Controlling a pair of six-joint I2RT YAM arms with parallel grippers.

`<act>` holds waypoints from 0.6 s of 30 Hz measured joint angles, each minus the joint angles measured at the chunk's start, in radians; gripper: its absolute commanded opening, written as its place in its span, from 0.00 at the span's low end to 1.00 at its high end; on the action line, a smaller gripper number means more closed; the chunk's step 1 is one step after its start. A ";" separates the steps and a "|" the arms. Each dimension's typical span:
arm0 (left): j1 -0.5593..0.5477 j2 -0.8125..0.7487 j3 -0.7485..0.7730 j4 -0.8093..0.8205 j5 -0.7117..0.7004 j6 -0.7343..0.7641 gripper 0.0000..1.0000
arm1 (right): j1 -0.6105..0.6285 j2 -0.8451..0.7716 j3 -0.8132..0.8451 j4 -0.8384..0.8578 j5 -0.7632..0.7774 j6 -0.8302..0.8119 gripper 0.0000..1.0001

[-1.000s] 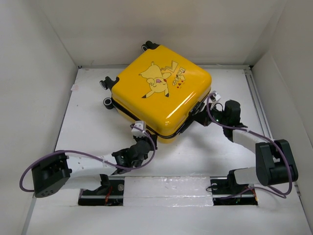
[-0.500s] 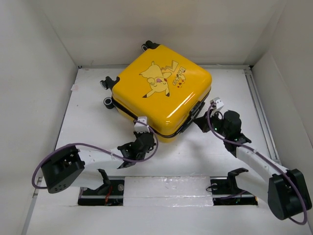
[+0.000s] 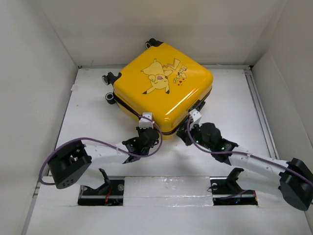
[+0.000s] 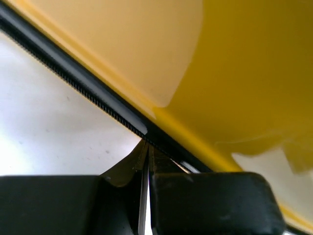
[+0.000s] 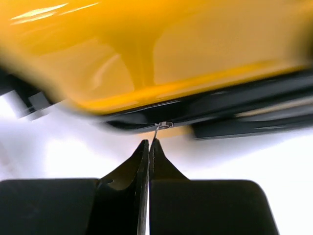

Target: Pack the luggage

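The suitcase is lying crooked, and its black zipper band [image 3: 126, 106] slants away from my right gripper, so I should take hold of the corner wheel [image 3: 108, 79] with my left gripper and swing that side of the suitcase closer.
The luggage [image 3: 164, 85] is a glossy yellow hard-shell suitcase with a Pikachu print. It lies flat and closed at the back middle of the table. My left gripper [image 3: 150, 132] is shut, with its tips [image 4: 146, 145] against the black zipper band [image 4: 98, 100] at the near corner. My right gripper [image 3: 189, 136] is at the near-right edge, shut on a thin metal zipper pull [image 5: 157, 131] that hangs from the black zipper line [image 5: 210, 105]. The yellow shell fills the top of both wrist views.
The black spinner wheels [image 3: 108, 79] stick out at the suitcase's left and back [image 3: 154, 43]. White enclosure walls stand on the left, back and right. A metal rail [image 3: 257, 112] runs along the table's right side. The arm mounts [image 3: 166, 188] sit at the near edge.
My right gripper has swept left along the suitcase's near-right edge toward the near corner. My left gripper has stayed near that corner. The suitcase has shifted slightly toward the back.
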 measured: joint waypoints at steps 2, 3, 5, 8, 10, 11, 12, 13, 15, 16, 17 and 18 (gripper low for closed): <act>0.009 0.015 0.021 -0.014 -0.016 0.005 0.00 | 0.121 0.018 0.002 0.014 0.066 0.024 0.00; 0.013 0.022 0.032 -0.020 -0.023 0.012 0.00 | 0.168 0.031 0.007 0.023 0.101 0.035 0.00; 0.020 0.035 0.057 -0.028 -0.025 0.029 0.00 | 0.273 0.076 0.033 0.043 0.132 0.058 0.00; 0.024 0.055 0.091 -0.047 -0.032 0.051 0.00 | 0.353 0.140 0.085 0.058 0.254 0.074 0.00; 0.031 0.060 0.097 -0.049 -0.024 0.054 0.00 | 0.382 0.164 0.096 0.065 0.313 0.089 0.00; 0.034 0.061 0.097 -0.049 -0.016 0.054 0.00 | 0.390 0.175 0.096 0.076 0.331 0.095 0.00; 0.038 0.061 0.097 -0.048 -0.010 0.054 0.00 | 0.396 0.188 0.096 0.096 0.351 0.102 0.00; 0.042 0.061 0.097 -0.048 -0.004 0.054 0.00 | 0.403 0.206 0.095 0.122 0.370 0.108 0.00; 0.044 0.061 0.097 -0.048 0.001 0.053 0.04 | 0.420 0.255 0.095 0.188 0.412 0.115 0.00; 0.045 0.060 0.097 -0.048 0.002 0.054 0.09 | 0.427 0.287 0.096 0.231 0.434 0.117 0.00; 0.047 0.058 0.097 -0.055 0.002 0.055 0.28 | 0.434 0.320 0.098 0.265 0.456 0.118 0.00; 0.051 0.053 0.097 -0.071 -0.005 0.054 0.41 | 0.439 0.345 0.101 0.295 0.475 0.122 0.00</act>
